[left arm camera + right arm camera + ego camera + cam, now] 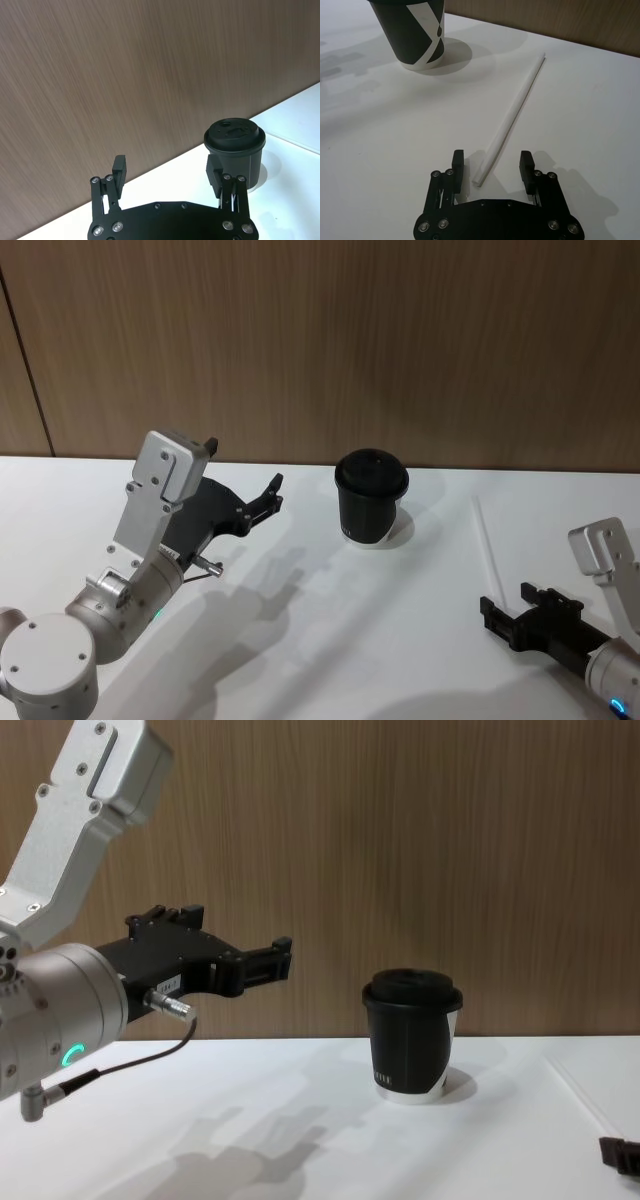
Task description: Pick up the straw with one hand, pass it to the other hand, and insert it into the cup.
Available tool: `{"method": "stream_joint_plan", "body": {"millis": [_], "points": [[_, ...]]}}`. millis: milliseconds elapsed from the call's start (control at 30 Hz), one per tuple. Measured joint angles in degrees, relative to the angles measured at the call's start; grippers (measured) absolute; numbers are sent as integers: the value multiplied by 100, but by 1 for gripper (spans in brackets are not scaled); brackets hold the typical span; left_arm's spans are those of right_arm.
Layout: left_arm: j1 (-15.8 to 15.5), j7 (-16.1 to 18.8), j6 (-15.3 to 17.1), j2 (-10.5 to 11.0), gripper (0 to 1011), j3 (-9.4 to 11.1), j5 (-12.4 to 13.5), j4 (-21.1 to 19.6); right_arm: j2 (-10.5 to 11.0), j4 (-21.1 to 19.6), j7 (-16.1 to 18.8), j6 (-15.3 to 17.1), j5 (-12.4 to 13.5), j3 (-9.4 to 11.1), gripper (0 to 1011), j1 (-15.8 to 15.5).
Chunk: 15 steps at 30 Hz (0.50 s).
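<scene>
The white straw is lying in a straight line (486, 548), so its far end (476, 499) will stick out and stay up when the robot raises the straw's lower end.
The white straw (512, 112) lies flat on the white table, right of the cup, also faint in the head view (486, 540). My right gripper (491, 165) is open and low over the table, with the straw's near end between its fingers but untouched; it sits at the lower right (505, 602). The black lidded cup (370, 498) stands upright mid-table, with a white wedge patch on its side (415, 35). My left gripper (271, 493) hangs open and empty in the air left of the cup (235, 150), its fingers pointing towards it (281, 958).
A wood-panelled wall (400, 340) runs along the table's far edge just behind the cup. The white tabletop (330, 640) stretches bare between the two arms.
</scene>
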Motion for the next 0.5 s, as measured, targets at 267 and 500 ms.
{"method": "stream_joint_plan", "body": {"millis": [267, 500], "points": [[0, 0, 0, 0, 1003, 0, 0, 0, 3, 0, 1, 0, -5, 0, 630, -3], [0, 0, 0, 0, 1003, 0, 0, 0, 3, 2, 1, 0, -10, 0, 586, -3]]}}
